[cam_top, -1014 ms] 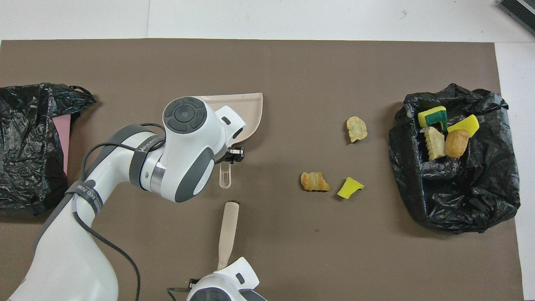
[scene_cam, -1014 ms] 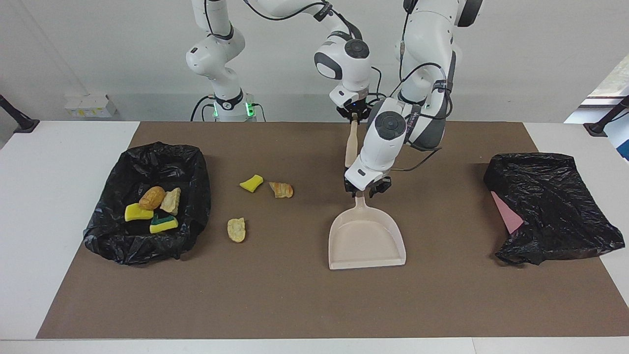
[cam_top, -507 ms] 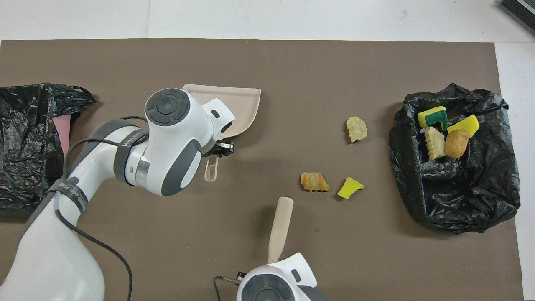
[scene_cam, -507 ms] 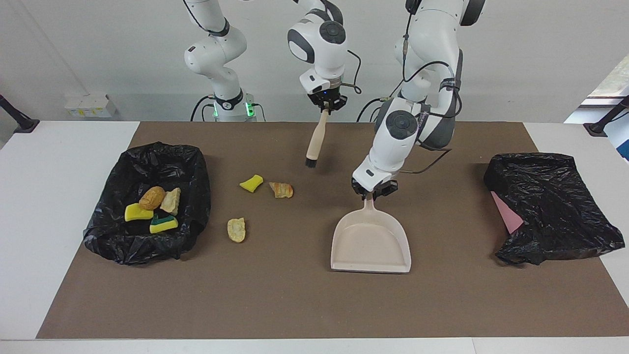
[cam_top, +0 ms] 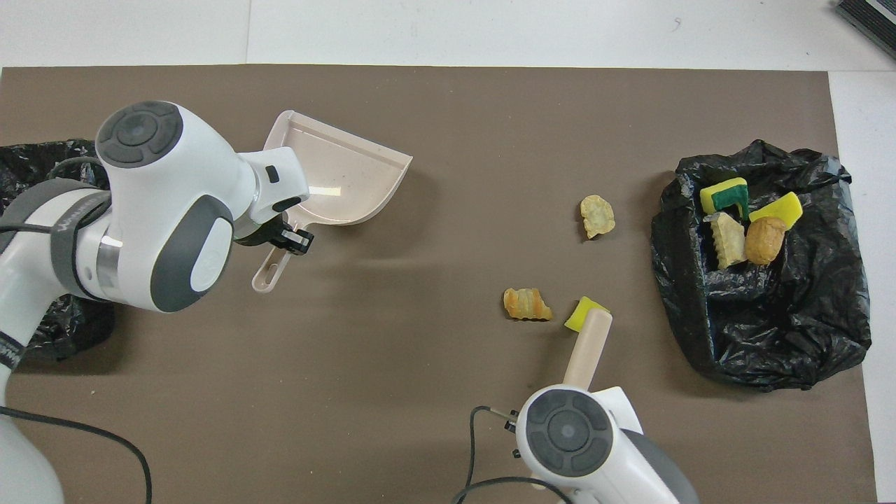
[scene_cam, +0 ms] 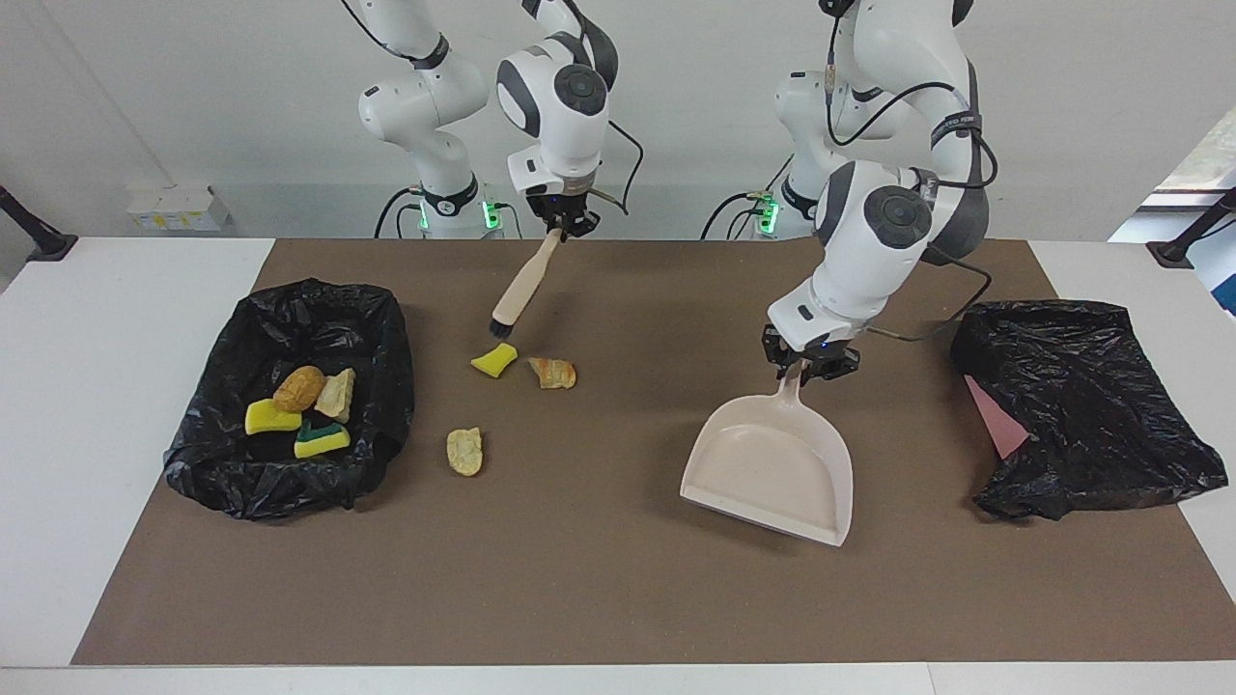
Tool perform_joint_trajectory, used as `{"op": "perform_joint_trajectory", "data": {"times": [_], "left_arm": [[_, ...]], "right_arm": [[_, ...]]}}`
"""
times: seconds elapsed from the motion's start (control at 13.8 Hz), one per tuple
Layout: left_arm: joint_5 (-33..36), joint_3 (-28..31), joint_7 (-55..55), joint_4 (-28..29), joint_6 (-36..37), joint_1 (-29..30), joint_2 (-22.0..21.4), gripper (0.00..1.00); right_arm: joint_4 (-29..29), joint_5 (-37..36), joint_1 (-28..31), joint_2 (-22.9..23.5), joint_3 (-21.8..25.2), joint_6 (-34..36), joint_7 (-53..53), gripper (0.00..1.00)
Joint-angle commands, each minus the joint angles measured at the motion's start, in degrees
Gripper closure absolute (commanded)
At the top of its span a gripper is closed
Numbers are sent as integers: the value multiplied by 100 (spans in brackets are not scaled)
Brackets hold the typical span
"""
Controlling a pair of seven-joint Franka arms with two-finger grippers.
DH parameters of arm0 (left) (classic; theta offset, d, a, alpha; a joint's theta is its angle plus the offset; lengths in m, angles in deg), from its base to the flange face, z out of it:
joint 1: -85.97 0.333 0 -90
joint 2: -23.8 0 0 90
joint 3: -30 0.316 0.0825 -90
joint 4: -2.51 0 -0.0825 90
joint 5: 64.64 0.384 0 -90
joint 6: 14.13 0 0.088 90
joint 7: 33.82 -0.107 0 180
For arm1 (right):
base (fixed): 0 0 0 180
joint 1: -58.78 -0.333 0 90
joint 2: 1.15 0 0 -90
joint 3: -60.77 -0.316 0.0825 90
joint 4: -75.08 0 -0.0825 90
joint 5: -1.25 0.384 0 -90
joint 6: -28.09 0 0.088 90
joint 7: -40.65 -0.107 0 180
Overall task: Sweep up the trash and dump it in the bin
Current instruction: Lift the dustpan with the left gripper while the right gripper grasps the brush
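Observation:
The dustpan's open edge (cam_top: 351, 133) is pointing at the mat's far side, so my left gripper needs to turn it to face the trash and bring it down near the brown ridged chunk (cam_top: 527, 304).
Three pieces of trash lie on the brown mat beside the bin: a yellow sponge piece (scene_cam: 493, 360) (cam_top: 581, 310), a brown ridged chunk (scene_cam: 553, 373) (cam_top: 526, 304) and a tan chunk (scene_cam: 464, 451) (cam_top: 597, 215). The black-bagged bin (scene_cam: 386, 386) (cam_top: 770, 343) holds several more scraps. My right gripper (scene_cam: 565, 224) is shut on the handle of the beige brush (scene_cam: 517, 290) (cam_top: 588, 343), whose dark bristles hang just over the yellow piece. My left gripper (scene_cam: 806, 364) (cam_top: 283, 238) is shut on the handle of the beige dustpan (scene_cam: 772, 468) (cam_top: 336, 178), which is tilted just above the mat.
A second crumpled black bag (scene_cam: 1081, 405) (cam_top: 28, 150) with a pink sheet (scene_cam: 995, 415) under it lies at the left arm's end of the table. The brown mat (scene_cam: 599, 579) covers most of the white table.
My right gripper swung the brush toward the right arm's end, over to the yellow piece. My left gripper carried the dustpan toward the left arm's end and turned it.

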Motion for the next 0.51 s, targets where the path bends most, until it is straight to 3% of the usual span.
{"op": "perform_joint_trajectory", "data": {"times": [0.0,0.29,0.43], "left_arm": [[45,-38,-1071,56,428,299,-220,100],[45,-38,-3146,136,648,669,-299,100],[577,-38,-3927,136,798,591,-334,100]], "right_arm": [[305,-120,617,-94,-74,-146,485,100],[753,-120,707,-50,-83,-681,601,100],[745,-102,707,47,-83,-753,627,100]]}}
